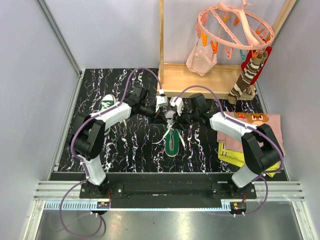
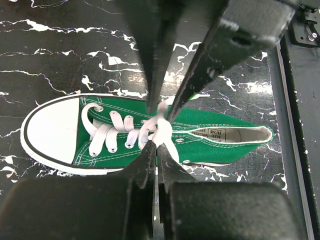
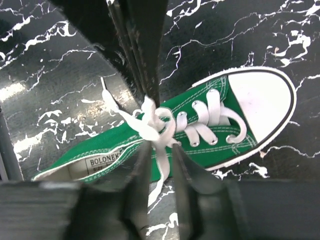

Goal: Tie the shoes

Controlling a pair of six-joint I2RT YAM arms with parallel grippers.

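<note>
I should close my right gripper's fingers next and pinch the lace tail [image 3: 163,166], because it is running between those fingers.
One green sneaker [image 1: 172,140] lies mid-table, toe toward the rack; it fills the left wrist view [image 2: 210,137] and the right wrist view [image 3: 200,125]. Its white laces [image 2: 159,127] are bunched in a knot over the tongue. My left gripper [image 2: 156,145] is shut on a lace at that knot, and shows from above too [image 1: 162,116]. My right gripper [image 3: 160,147] hangs over the same knot from the other side [image 1: 176,119], jaws a little apart, with a loose lace end [image 3: 161,167] running between them. The second green sneaker [image 1: 106,104] lies at the left.
A wooden rack [image 1: 200,80] stands at the back, with a pink peg hanger [image 1: 235,25] and striped socks [image 1: 247,75]. Folded pink and yellow cloths [image 1: 250,137] lie at the right. The mat is black marble pattern [image 1: 125,145].
</note>
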